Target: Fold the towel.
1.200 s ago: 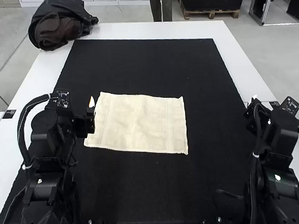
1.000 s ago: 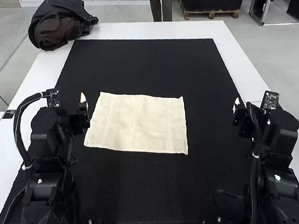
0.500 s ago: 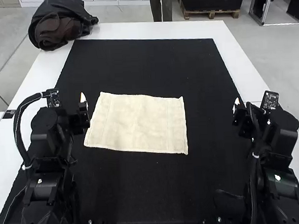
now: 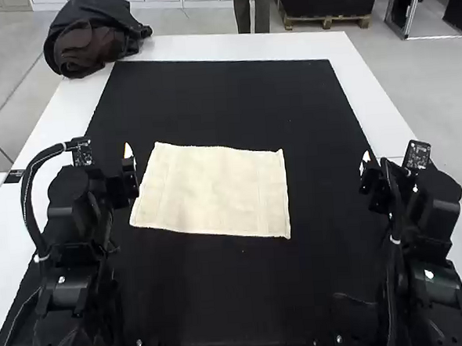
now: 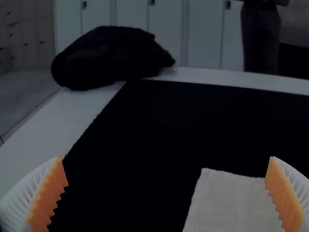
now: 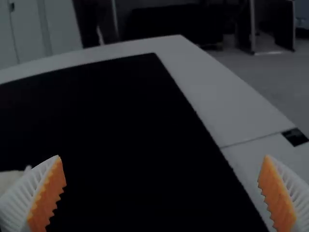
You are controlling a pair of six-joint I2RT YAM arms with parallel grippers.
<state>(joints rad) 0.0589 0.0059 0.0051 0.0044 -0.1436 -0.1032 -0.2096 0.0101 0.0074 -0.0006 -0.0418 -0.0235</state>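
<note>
The cream towel (image 4: pixel 209 191) will fold over and its near edge will stay in place when I bring its far corners nearer, because the towel is soft cloth lying flat and loose on the mat.
My left gripper (image 4: pixel 130 165) is raised at the near-left corner area of the cream towel (image 4: pixel 210 191), which lies spread flat on the black mat. My right gripper (image 4: pixel 366 169) is off to the towel's right, over the mat's right edge. In the left wrist view the left gripper (image 5: pixel 166 193) is wide open with nothing between its pads, and part of the towel (image 5: pixel 231 203) lies beyond. The right gripper (image 6: pixel 161 193) also stands wide open and holds nothing; a bit of towel (image 6: pixel 10 180) shows beside one finger.
The black mat (image 4: pixel 226 99) covers most of the white table (image 4: pixel 376 105). A dark bundled bag (image 4: pixel 93 36) sits on the table's far left corner. Bare mat surrounds the towel.
Early on, the left gripper shifted slightly to the left and the right gripper moved left and turned a little. Both arms have since stayed still, and the towel is unmoved.
</note>
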